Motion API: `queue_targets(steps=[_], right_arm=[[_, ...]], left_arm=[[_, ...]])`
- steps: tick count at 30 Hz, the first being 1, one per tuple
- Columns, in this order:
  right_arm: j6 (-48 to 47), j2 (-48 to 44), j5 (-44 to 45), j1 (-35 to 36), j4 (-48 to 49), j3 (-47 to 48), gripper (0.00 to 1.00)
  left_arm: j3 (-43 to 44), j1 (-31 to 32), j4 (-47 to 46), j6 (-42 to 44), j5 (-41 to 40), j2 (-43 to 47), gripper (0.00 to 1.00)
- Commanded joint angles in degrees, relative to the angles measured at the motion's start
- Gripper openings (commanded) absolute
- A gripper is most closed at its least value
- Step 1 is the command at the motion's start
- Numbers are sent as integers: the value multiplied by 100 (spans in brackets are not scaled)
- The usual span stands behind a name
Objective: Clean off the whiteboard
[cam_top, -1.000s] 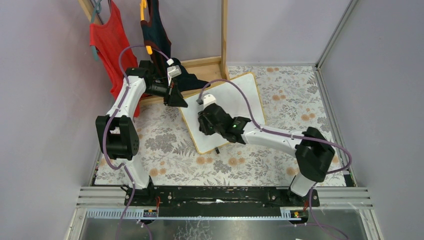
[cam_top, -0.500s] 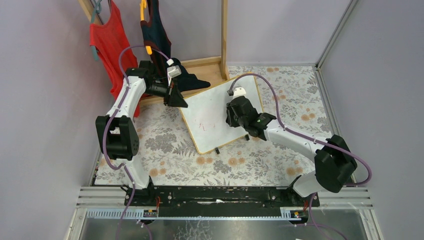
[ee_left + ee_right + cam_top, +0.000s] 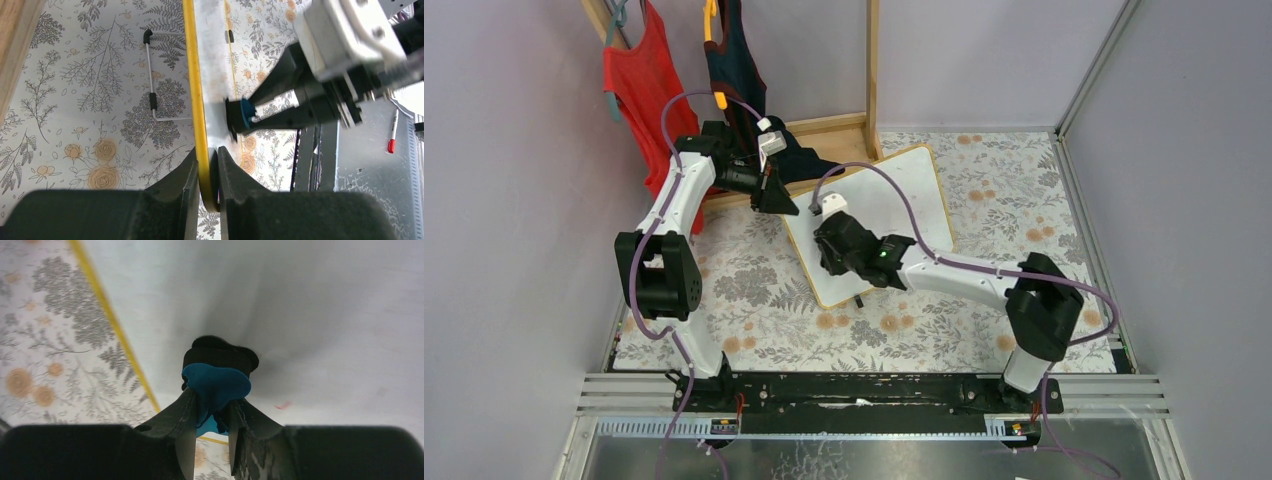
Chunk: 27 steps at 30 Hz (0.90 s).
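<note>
I should wipe back across the red mark [image 3: 283,405], because the eraser in my right gripper is near the yellow frame [image 3: 136,367] and the mark is still farther in.
The whiteboard [image 3: 874,210], white with a thin yellow frame, lies tilted on the floral table. My left gripper [image 3: 782,203] is shut on its far-left edge; in the left wrist view the fingers [image 3: 207,165] pinch the yellow frame [image 3: 192,75]. My right gripper [image 3: 829,255] is shut on a blue and black eraser [image 3: 217,372] and presses it on the board's near-left part, close to the frame. The eraser also shows in the left wrist view [image 3: 240,115]. A small red mark [image 3: 283,405] stays on the board face [image 3: 310,300] right of the eraser.
A wooden rack post [image 3: 872,70] stands behind the board, with a red shirt [image 3: 639,80] and a dark garment [image 3: 734,60] hanging at back left. A wire stand [image 3: 152,95] lies under the board. A red-capped marker [image 3: 392,132] lies near the arm bases. Walls enclose the table.
My right gripper swept the eraser from the board's near-left part to its middle, then back to the near left. The left gripper has not moved.
</note>
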<state>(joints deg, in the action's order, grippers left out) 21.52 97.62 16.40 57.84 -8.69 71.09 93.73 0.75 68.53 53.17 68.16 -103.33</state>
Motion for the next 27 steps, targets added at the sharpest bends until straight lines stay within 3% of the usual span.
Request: queue_targets(steps=[1, 12, 27], right_arm=[[146, 443, -402, 217, 628, 540, 0], [-114, 590, 284, 183, 177, 733, 0], [-198, -1026, 519, -973, 177, -952, 0]], left_arm=[[-167, 241, -77, 323, -320, 46, 0], [-215, 244, -77, 340, -352, 93, 0], [-215, 241, -77, 339, -376, 100, 0]])
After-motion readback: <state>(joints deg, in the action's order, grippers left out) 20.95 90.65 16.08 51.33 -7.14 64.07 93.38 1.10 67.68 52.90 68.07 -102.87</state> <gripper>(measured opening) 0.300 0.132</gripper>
